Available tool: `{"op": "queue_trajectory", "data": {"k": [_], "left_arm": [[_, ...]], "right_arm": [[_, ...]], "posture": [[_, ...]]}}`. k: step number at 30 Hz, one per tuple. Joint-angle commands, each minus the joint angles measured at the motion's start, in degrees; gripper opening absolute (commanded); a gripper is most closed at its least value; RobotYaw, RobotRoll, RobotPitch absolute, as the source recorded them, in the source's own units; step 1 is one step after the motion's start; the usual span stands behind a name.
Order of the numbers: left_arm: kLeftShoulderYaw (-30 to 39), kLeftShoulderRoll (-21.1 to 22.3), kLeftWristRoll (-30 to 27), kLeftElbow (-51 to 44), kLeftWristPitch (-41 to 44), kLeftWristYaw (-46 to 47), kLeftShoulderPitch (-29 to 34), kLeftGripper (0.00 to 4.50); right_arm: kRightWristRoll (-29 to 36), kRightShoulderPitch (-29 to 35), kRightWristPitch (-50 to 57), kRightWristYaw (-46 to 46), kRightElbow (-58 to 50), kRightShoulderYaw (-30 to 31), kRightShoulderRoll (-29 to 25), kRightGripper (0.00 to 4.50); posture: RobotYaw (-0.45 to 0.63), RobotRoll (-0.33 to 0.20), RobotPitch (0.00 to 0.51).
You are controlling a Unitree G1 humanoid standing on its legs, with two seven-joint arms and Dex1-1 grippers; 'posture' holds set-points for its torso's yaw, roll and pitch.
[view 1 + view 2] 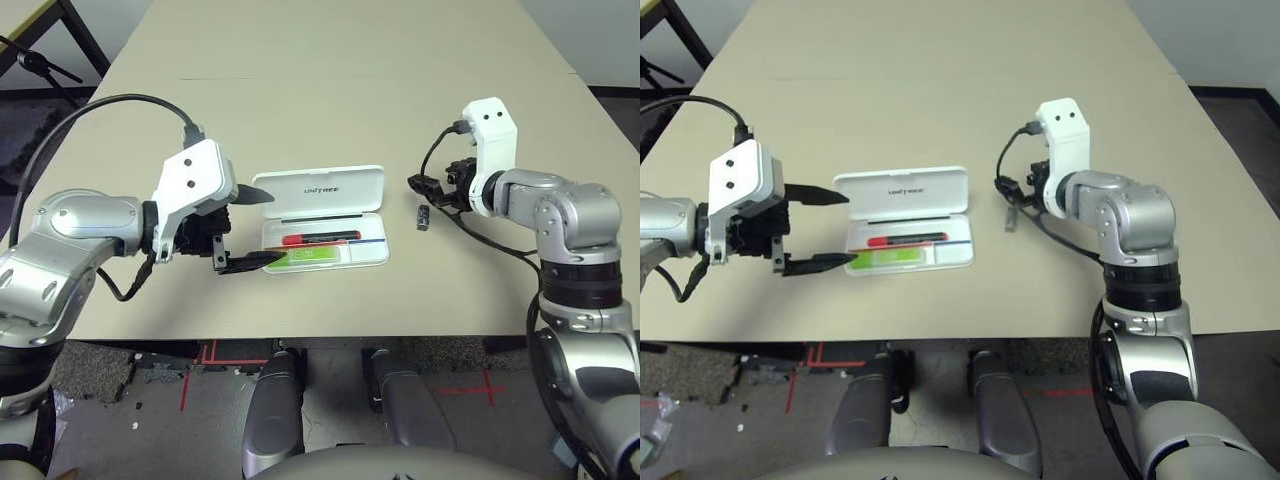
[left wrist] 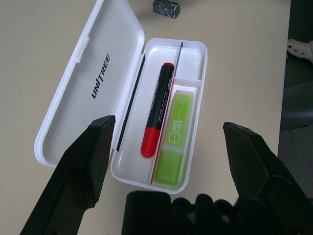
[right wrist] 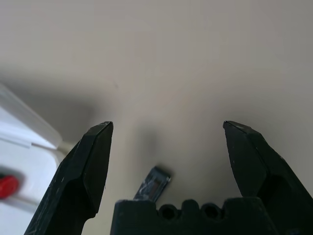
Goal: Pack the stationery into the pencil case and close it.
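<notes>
The dark grey block (image 1: 422,217) lies crosswise to the case, far from my left gripper, so my right gripper should take it and turn it toward the empty compartment (image 1: 367,253).
The white pencil case (image 1: 318,188) lies open at the middle of the table, lid folded back away from me. In its tray rest the black marker with red cap (image 1: 320,238) and, in the nearer compartment, the lime-green highlighter (image 1: 305,257). The tiny dark grey block (image 1: 423,217) lies on the table just right of the case. My left gripper (image 1: 252,229) is open at the case's left end, one finger by the lid and one by the tray's front corner. Just above the block, my right gripper (image 3: 168,127) hangs open and holds nothing.
The beige table (image 1: 330,80) stretches far behind the case. Its front edge runs close below the tray. A black cable (image 1: 470,232) loops from my right wrist over the table near the block.
</notes>
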Motion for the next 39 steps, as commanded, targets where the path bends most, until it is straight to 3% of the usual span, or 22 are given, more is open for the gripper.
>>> {"op": "queue_trajectory", "data": {"k": [1,14,21,23,26,33,39], "left_arm": [[-0.8,0.6,0.1,-0.4,-0.6,-0.3,0.6,4.47],[-1.3,0.5,0.3,-1.1,-0.9,0.2,1.7,4.47],[-1.9,0.3,0.7,-1.1,-1.3,0.5,2.0,4.5],[-2.0,0.3,0.8,-1.2,-1.4,0.6,2.1,4.5],[-2.4,0.3,1.0,-0.9,-1.6,0.7,1.9,4.5],[-3.0,0.2,1.4,-0.4,-1.9,0.9,1.7,4.5],[-3.4,0.3,2.0,-0.1,-2.2,1.0,1.5,4.5]], "right_arm": [[0.9,2.4,2.7,-0.1,-1.7,1.1,-0.1,4.5],[1.2,6.7,1.9,0.2,-0.8,4.7,0.6,4.5],[1.2,6.6,-1.0,1.9,-0.8,6.4,-1.5,2.07],[1.4,6.7,-3.1,3.8,-1.2,7.6,-3.2,1.23],[1.1,6.8,-7.7,7.5,-1.0,10.3,-6.5,0.31],[-0.3,6.2,-25.8,22.1,1.1,15.8,-16.2,0.3],[-0.1,4.2,-44.2,40.1,4.5,17.2,-22.9,0.3]], "posture": [[0.02,0.0,0.18],[0.04,0.0,0.177],[0.04,0.0,0.175],[0.04,0.0,0.175],[0.03,0.0,0.17],[0.03,0.0,0.166],[0.04,0.0,0.164]]}}
